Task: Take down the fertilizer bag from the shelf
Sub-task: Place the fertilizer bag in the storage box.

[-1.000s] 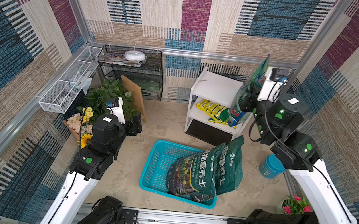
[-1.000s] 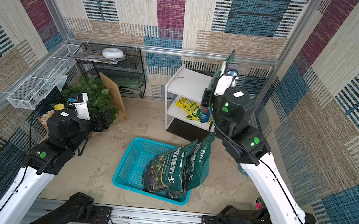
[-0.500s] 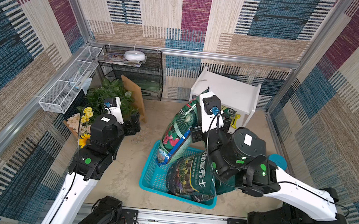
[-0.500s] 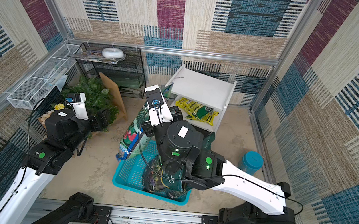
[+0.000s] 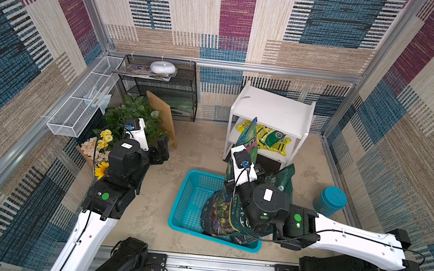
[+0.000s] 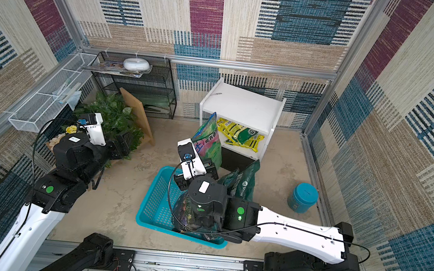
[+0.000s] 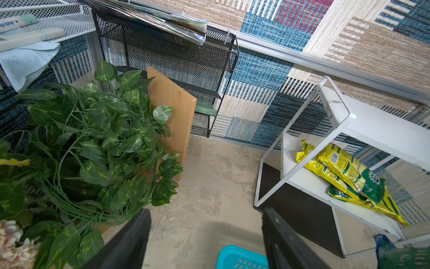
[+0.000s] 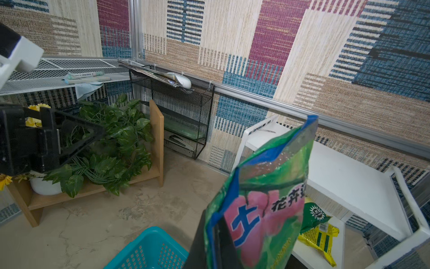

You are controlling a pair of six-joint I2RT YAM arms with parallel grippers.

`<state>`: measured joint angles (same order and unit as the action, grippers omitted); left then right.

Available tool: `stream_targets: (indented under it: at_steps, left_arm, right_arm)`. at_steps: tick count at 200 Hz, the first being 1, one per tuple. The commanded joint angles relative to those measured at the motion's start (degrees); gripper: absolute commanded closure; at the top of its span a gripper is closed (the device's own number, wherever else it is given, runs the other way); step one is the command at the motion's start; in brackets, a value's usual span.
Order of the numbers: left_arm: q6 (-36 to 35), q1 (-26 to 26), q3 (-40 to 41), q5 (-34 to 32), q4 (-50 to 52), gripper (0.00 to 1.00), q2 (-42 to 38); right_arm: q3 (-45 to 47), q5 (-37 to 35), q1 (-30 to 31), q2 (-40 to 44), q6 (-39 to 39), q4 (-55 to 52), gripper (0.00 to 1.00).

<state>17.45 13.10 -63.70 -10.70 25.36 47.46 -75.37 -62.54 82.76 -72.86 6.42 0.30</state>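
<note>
The fertilizer bag is clear of the shelf point(image 6: 209, 139) and the teal basket's empty end point(image 6: 159, 203) is open, so my right gripper should keep going toward that end and let go there.
The fertilizer bag point(image 5: 249, 138) point(image 6: 207, 140) point(image 8: 267, 198) is green with pink and blue print. It stands upright in the air, in front of the white shelf point(image 5: 272, 112) point(image 6: 241, 108) point(image 8: 349, 177) and over the far rim of the teal basket point(image 5: 191, 195) point(image 6: 157, 202). My right gripper point(image 5: 251, 168) point(image 6: 206, 166) point(image 8: 211, 233) is shut on the bag's blue-trimmed edge, partway along it. The shelf's top board is bare, and yellow bags point(image 5: 269, 138) point(image 7: 349, 172) lie on its middle board. My left gripper point(image 5: 161, 152) point(image 6: 122, 144) point(image 7: 204, 233) hangs open and holds nothing, over the floor beside the plants.
Dark green bags point(image 5: 217, 215) fill the basket's near right part. A teal canister point(image 5: 329, 200) stands at the right wall. A black wire-mesh rack point(image 5: 165, 90), a white wire basket point(image 5: 81, 108), leafy plants point(image 5: 134, 112) and a leaning wooden board point(image 5: 160, 118) crowd the left back.
My right arm carried the bag from high beside the shelf down and left over the basket, then back toward the shelf's front. The left arm has stayed put.
</note>
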Motion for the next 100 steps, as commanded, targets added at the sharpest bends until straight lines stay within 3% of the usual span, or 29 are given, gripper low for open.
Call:
stream_targets:
  at_steps: [1, 100]
  left_arm:
    - [-0.43, -0.10, 0.07, -0.79, -1.89, 0.21, 0.00]
    - [-0.49, -0.10, 0.25, -0.77, -1.79, 0.21, -0.35]
  right_arm:
    - [2.39, 1.20, 0.09, 0.86, -4.19, 7.88, 1.00]
    - [13.85, 4.70, -0.18, -2.19, -17.74, 6.47, 1.00]
